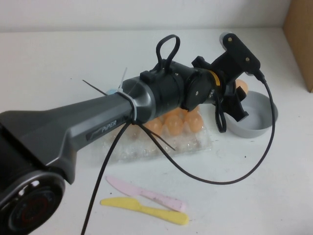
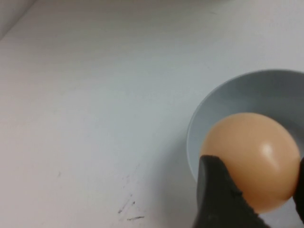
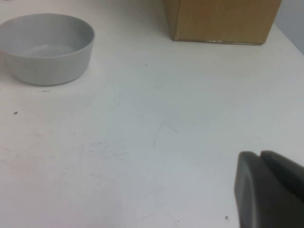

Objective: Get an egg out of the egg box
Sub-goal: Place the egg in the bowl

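Observation:
The egg (image 1: pixel 241 86) is above the open grey bowl (image 1: pixel 255 111), and the way down is clear. My left gripper should keep going down until the egg is inside the bowl's rim, and then let go.
My left gripper (image 1: pixel 238 94) is shut on a glossy peach-orange egg (image 1: pixel 241 87) and holds it over the rim of the round grey bowl (image 1: pixel 250 130). In the left wrist view the egg (image 2: pixel 251 159) sits between the two dark fingers (image 2: pixel 213 190), with the bowl (image 2: pixel 213 102) behind it. The clear plastic egg box (image 1: pixel 188 143) lies mid-table, partly hidden under my left arm, and several eggs (image 1: pixel 173 122) show in its far row. My right gripper (image 3: pixel 260 159) is shut and empty, low over bare table, and out of the high view.
A pink knife (image 1: pixel 146 194) and a yellow knife (image 1: pixel 146 210) lie at the table's front. A cardboard box (image 1: pixel 299 39) stands at the far right; it also shows in the right wrist view (image 3: pixel 221 19), along with the bowl (image 3: pixel 47 66).

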{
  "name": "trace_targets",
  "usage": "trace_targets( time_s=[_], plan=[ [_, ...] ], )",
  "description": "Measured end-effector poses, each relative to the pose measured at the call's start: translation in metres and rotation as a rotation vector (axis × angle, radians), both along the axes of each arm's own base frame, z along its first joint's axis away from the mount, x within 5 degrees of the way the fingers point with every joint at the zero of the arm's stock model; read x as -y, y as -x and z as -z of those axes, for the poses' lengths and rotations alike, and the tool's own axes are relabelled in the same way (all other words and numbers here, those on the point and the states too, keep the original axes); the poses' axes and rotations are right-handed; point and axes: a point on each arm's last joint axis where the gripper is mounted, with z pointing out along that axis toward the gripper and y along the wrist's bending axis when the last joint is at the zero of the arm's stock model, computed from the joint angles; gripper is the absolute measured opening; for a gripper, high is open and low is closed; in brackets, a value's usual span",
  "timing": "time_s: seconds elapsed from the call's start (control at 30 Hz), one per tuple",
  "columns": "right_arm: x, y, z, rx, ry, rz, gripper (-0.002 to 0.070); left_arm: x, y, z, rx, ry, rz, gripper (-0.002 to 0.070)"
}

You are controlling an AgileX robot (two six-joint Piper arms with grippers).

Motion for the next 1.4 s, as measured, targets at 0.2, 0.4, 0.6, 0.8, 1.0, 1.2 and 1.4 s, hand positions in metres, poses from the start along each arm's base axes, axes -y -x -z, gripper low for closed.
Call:
trace_targets(
  time_s=[0.2,0.4,0.6,0.8,1.0,1.2,1.4],
  plan=[
    [0.0,0.0,0.0,0.0,0.0,0.0,-0.0017,0.004,-0.002,0.012,-0.047,0.028,-0.02,0.0281],
    [0.0,0.0,0.0,0.0,0.0,0.0,-0.0017,0.007,-0.005,0.024,-0.065,0.04,-0.03,0.0279],
    [0.0,0.0,0.0,0.0,0.0,0.0,-0.0017,0.011,-0.004,0.033,-0.083,0.047,-0.034,0.0278],
    [0.0,0.0,0.0,0.0,0.0,0.0,-0.0017,0.013,-0.004,0.039,-0.093,0.042,-0.033,0.0287],
    [0.0,0.0,0.0,0.0,0.0,0.0,-0.0017,0.014,-0.004,0.043,-0.099,0.042,-0.035,0.0291],
    [0.0,0.0,0.0,0.0,0.0,0.0,-0.0017,0.014,-0.004,0.043,-0.101,0.044,-0.036,0.0293],
    [0.0,0.0,0.0,0.0,-0.002,-0.007,-0.0017,0.014,-0.004,0.043,-0.1,0.047,-0.037,0.0378]
  ],
)
